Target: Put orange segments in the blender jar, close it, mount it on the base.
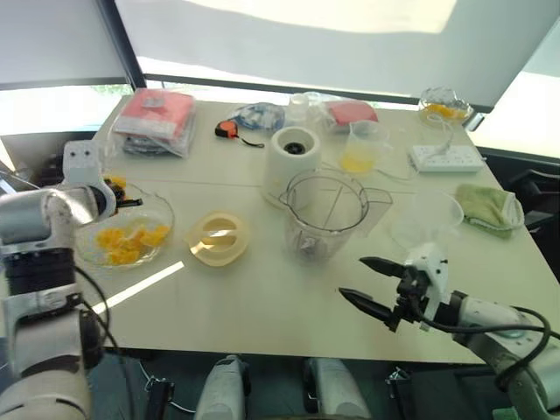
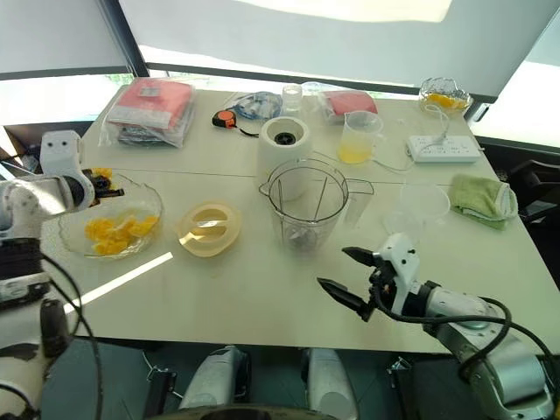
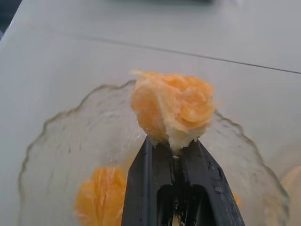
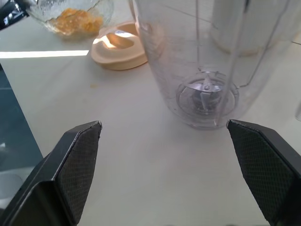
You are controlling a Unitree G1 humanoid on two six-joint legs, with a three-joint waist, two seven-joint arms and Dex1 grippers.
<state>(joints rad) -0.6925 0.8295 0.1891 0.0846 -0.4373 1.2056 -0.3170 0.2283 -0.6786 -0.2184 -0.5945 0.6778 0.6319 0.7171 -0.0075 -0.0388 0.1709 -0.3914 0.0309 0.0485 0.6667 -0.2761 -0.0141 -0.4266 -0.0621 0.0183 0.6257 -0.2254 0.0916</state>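
My left gripper's fingers hold the orange segment (image 3: 173, 107) firmly and the blender jar's opening (image 1: 327, 201) is open, so I should continue over the jar and release the segment inside.
My left gripper (image 3: 173, 146) is shut on one orange segment (image 3: 171, 108) and holds it just above the shallow glass bowl (image 1: 92, 254) at the table's left. More orange segments (image 1: 129, 241) lie in that bowl. The blender jar (image 1: 325, 214) stands upright and uncovered at the table's middle, its metal blade (image 4: 205, 92) visible at the bottom. Its cream lid (image 1: 219, 238) lies between bowl and jar. The white base (image 1: 293, 157) stands just behind the jar. My right gripper (image 1: 367, 282) hangs open and empty, in front of the jar and to its right.
A measuring cup of yellow liquid (image 1: 359, 150), a power strip (image 1: 446, 157), a green cloth (image 1: 490, 206) and an empty clear bowl (image 1: 429, 220) sit to the right. Red packets (image 1: 157, 118), a tape measure (image 1: 227, 129) and a small glass dish (image 1: 444, 105) line the far edge.
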